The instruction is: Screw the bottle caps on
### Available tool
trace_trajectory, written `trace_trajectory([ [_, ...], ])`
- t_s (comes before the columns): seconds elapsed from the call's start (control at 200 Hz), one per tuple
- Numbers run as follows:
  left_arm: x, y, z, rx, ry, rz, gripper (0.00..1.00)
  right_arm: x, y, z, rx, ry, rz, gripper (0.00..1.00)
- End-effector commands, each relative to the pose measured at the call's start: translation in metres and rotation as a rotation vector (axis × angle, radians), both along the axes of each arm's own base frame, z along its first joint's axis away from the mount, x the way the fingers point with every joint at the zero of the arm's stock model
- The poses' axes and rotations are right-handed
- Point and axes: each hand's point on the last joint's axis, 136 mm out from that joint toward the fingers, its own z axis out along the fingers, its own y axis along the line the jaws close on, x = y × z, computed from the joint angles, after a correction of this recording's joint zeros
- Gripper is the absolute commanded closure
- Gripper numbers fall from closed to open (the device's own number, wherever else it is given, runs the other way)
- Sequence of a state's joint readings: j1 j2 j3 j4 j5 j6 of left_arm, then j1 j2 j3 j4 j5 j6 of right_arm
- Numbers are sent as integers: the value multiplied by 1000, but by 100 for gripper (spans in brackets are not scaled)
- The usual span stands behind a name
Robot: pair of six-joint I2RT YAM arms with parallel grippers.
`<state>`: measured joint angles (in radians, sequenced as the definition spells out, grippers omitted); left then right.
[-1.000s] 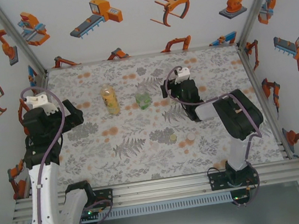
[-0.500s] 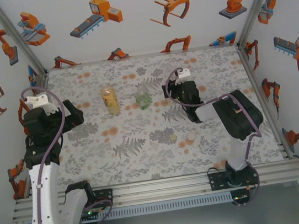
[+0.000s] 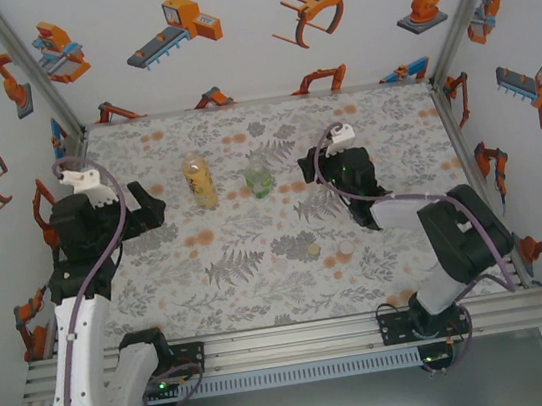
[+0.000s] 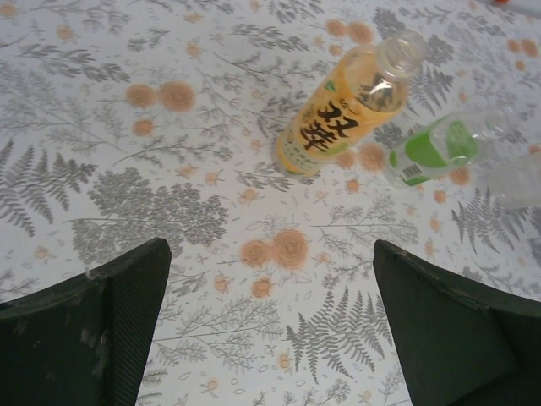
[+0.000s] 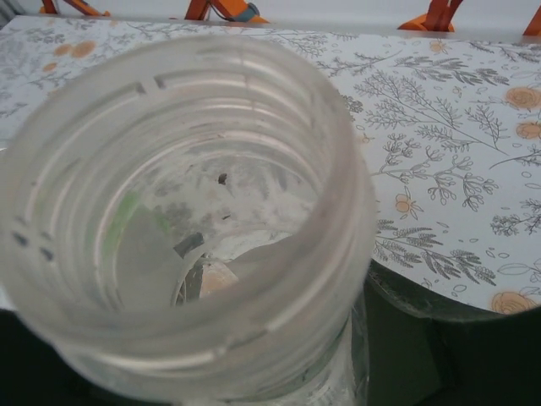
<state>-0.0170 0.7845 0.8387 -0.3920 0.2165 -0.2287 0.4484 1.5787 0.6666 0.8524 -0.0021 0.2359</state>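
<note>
The fingers of my right gripper are just below the clear bottle's open neck (image 5: 199,190), so my left gripper keeps going toward this bottle's free lower body (image 4: 516,181) and closes there.
An uncapped amber bottle (image 3: 198,181) (image 4: 351,106) with a yellow label stands left of centre. A short green bottle (image 3: 261,180) (image 4: 427,150) stands just right of it. My right gripper (image 3: 315,169) (image 5: 254,372) is shut on a clear bottle (image 5: 338,169), whose open threaded neck sits right under the wrist camera. That bottle also appears as a blur (image 4: 520,182) in the left wrist view. A yellow-green cap (image 3: 313,250) and a white cap (image 3: 344,249) lie on the table nearer the front. My left gripper (image 3: 146,212) (image 4: 270,338) hangs open and empty left of the amber bottle.
The fern-and-flower tablecloth (image 3: 230,269) covers the table between printed walls. An aluminium rail (image 3: 290,337) runs along the near edge by the arm bases. Bare cloth lies between the caps and the left arm.
The right jaws have closed in on the clear bottle, and the right arm's elbow has swung to the right. The left gripper has shifted a little right, toward the amber bottle.
</note>
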Motion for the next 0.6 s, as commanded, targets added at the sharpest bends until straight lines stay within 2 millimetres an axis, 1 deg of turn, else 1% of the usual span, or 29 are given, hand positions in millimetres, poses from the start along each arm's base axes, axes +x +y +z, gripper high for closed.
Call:
trace_trajectory([
  [0.0,-5,-37,18,-102,-90,-171,3,-23,7,6,-22,24,85,53],
  [0.165,-11,-83,37,-163,-163,-376,3,-52,9,22,-69,61,176,53],
  [0.335,-29,-128,58,-166,-283,-555,3,-83,7,40,-102,93,257,54],
  [0.406,-38,-145,65,-176,-330,-623,3,-95,8,52,-97,84,292,55],
  [0.486,-47,-159,75,-198,-381,-681,1,-109,9,68,-90,61,335,55],
  [0.596,-61,-177,87,-216,-477,-762,2,-122,10,91,-85,36,375,56],
])
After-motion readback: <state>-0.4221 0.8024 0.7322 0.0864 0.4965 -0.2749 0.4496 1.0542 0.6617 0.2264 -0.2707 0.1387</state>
